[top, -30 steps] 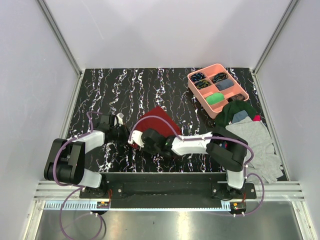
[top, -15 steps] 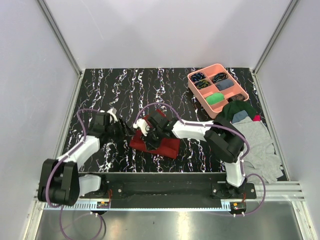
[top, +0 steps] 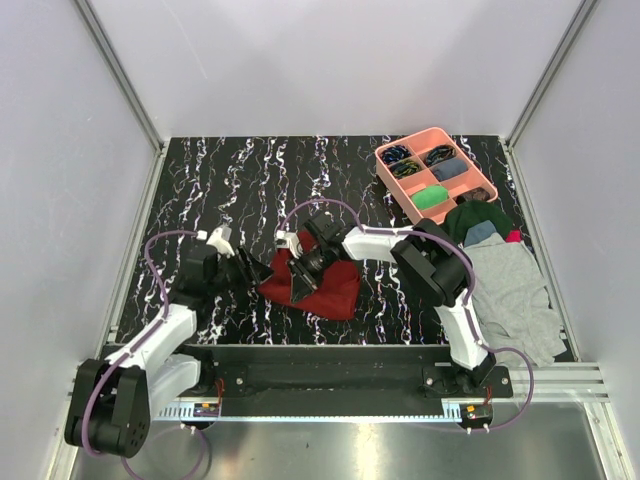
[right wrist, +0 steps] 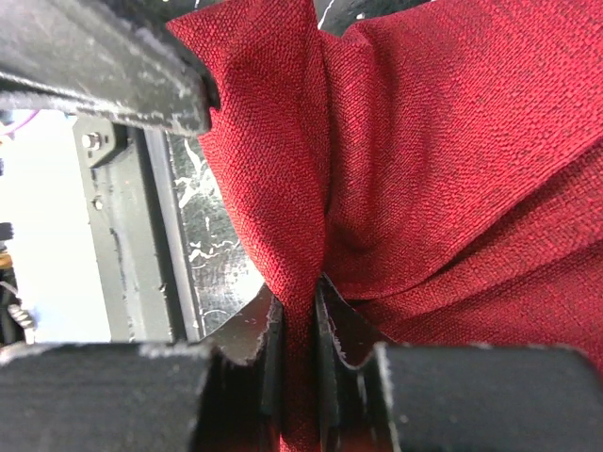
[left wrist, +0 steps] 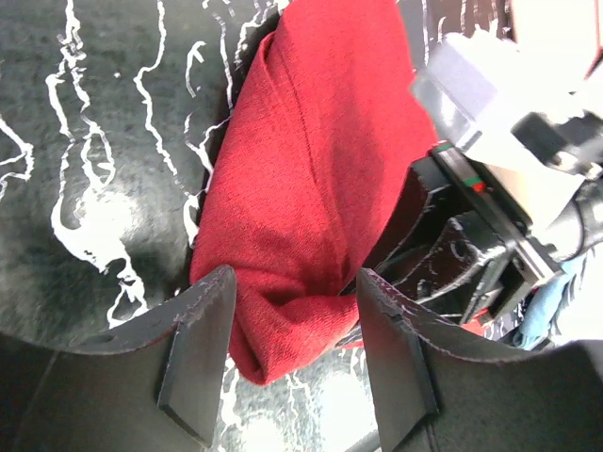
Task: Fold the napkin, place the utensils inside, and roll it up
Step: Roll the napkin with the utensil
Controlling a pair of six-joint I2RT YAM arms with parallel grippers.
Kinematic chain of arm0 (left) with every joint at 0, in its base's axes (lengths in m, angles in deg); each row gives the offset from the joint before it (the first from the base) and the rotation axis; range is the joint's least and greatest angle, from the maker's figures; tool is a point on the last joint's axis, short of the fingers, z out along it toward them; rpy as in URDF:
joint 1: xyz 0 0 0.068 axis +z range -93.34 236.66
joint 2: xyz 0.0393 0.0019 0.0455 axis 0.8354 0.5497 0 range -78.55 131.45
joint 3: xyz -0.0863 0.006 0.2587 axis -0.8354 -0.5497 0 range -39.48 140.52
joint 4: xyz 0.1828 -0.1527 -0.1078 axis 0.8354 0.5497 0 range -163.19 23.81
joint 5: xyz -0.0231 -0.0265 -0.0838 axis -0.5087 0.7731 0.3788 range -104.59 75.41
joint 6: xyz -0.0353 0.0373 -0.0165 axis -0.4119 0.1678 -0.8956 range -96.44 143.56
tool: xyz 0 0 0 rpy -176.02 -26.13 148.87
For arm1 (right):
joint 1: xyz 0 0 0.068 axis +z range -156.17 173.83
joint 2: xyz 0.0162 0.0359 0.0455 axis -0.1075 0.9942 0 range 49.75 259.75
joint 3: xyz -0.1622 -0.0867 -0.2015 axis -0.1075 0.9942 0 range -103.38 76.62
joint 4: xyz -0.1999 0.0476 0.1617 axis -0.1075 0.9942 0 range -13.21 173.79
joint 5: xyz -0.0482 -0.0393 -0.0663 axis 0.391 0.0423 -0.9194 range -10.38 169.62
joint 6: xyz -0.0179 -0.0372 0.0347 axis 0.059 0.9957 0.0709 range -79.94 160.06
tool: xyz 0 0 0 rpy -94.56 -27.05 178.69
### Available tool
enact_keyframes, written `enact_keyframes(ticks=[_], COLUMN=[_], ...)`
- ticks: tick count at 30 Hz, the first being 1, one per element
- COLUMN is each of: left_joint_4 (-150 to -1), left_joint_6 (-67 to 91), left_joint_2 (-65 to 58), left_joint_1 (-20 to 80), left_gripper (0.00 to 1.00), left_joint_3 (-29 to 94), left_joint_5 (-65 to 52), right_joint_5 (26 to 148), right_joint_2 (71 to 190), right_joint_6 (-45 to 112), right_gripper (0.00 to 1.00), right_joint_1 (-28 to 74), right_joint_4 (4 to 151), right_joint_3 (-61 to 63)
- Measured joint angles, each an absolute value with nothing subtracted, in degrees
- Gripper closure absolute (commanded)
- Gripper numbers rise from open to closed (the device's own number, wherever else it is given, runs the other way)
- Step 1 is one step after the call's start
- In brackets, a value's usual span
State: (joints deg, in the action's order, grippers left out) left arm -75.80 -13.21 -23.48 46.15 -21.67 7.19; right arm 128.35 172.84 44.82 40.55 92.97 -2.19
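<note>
The napkin's fold (right wrist: 294, 212) is bunched up at my right gripper, so my left gripper needs to hold the napkin's rolled end while my right gripper grabs the front edge farther (top: 330, 313) along.
The dark red napkin (top: 335, 290) lies bunched and partly rolled on the marbled table, near its front middle. My right gripper (top: 299, 288) is shut on a fold of the napkin (right wrist: 424, 141), the cloth pinched between its jaws (right wrist: 300, 325). My left gripper (top: 262, 270) stands open just to the left. In the left wrist view the napkin's rolled end (left wrist: 292, 188) sits between the spread fingers (left wrist: 198, 348) without being squeezed, and the left gripper (left wrist: 294, 287) holds nothing. The utensils are hidden or out of view.
A pink compartment tray (top: 404, 178) of small items stands at the back right. A pile of grey, green and blue clothes (top: 505, 280) covers the right side. The black rail (top: 320, 360) runs along the table's front edge, close to the napkin.
The left gripper has stayed open and reached in toward the napkin. The right gripper has closed on the napkin, which went from a flat sheet to a bunch nearer the front edge.
</note>
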Motion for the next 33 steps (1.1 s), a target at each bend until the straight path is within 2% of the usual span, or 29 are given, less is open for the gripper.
enact_keyframes(ticks=[5,8,12,13,16,18,23,26,33], left_joint_4=[-79.49,-81.48,-82.49,-82.4,-82.14,-81.96,-78.16,-75.84,-72.17], left_joint_6=[-13.87,-14.37,-14.55,-14.72,-14.22,-13.91,-12.43,-11.38,-9.69], left_joint_2=[-21.75,-19.0,-16.57,-16.31,-14.87,-13.77,-9.25,-6.63,-1.01], left_joint_1=[45.3,44.43,42.7,42.52,42.02,41.89,41.45,41.26,40.71], left_gripper=[0.5,0.58,0.79,0.88,1.0,1.0,1.0,1.0,1.0], left_joint_3=[-22.64,-22.81,-22.85,-22.85,-22.81,-22.61,-19.07,-16.49,-11.66], left_joint_5=[7.26,7.37,7.52,7.5,7.41,7.28,6.54,6.54,6.82], right_joint_5=[130.62,131.54,131.82,131.8,131.76,132.19,131.56,128.17,119.34], right_joint_2=[173.82,174.19,174.32,174.32,174.34,174.32,172.97,170.76,164.42], right_joint_6=[44.1,43.79,43.16,43.07,42.52,41.96,40.84,40.84,41.08], right_gripper=[0.81,0.8,0.75,0.73,0.62,0.55,0.46,0.42,0.24], right_joint_1=[40.11,40.02,39.87,39.87,39.82,39.82,39.82,39.82,39.82], right_joint_4=[93.02,93.06,93.04,93.04,93.43,93.61,94.13,94.46,94.44], right_joint_3=[-2.52,-2.54,-2.56,-2.56,-2.56,-2.56,-2.1,-0.88,3.1])
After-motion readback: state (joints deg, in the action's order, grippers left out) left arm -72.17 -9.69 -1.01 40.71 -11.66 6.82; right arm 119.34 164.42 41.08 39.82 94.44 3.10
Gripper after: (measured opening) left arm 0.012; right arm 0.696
